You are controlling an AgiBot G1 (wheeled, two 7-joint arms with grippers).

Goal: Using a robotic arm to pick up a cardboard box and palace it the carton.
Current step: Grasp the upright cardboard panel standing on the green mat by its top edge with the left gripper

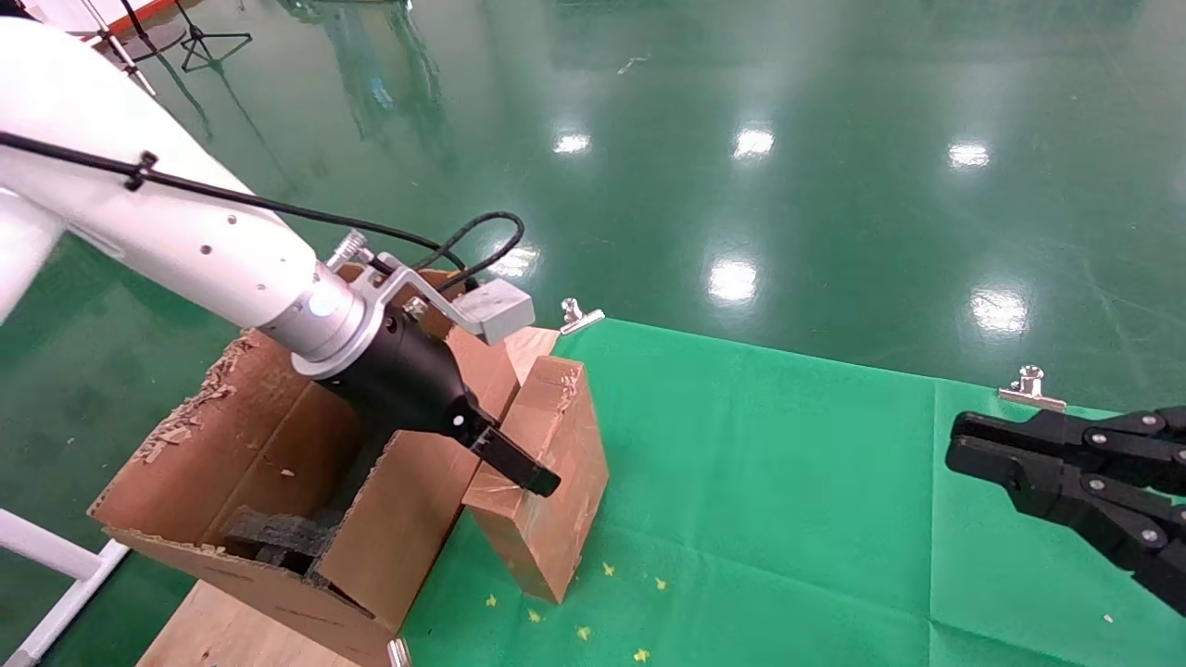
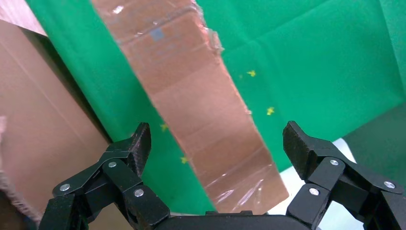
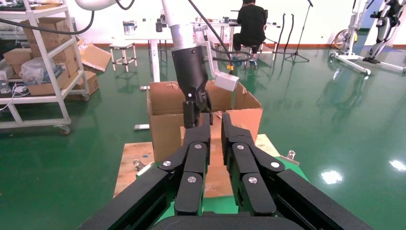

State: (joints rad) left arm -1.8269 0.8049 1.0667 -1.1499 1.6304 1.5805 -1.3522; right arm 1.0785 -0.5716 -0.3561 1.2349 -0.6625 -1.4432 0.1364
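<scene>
My left gripper should grip the cardboard box by its narrow top (image 1: 536,421) and lift it into the carton, because the cardboard box stands (image 1: 573,506) beside the carton, far from my right gripper.
The small brown cardboard box (image 1: 547,463) stands on end on the green cloth (image 1: 788,482), with a strip of cloth between it and the carton. The large carton (image 1: 259,435) with ragged edges holds black foam (image 1: 278,533). My left gripper (image 1: 523,472) on the white-and-silver robotic arm (image 1: 185,232) hangs over the box's top end. In the left wrist view it (image 2: 218,143) is open, and the taped box (image 2: 201,100) lies between its fingers (image 2: 139,143) without touching them. My right gripper (image 1: 964,449) is parked at the right over the cloth, shut and empty (image 3: 215,120).
Metal clips (image 1: 579,315) (image 1: 1028,384) hold the cloth at the table's far edge. A wooden board (image 1: 222,630) lies under the carton. Yellow specks (image 1: 584,632) dot the cloth near the box. A white frame (image 1: 56,556) stands at the lower left.
</scene>
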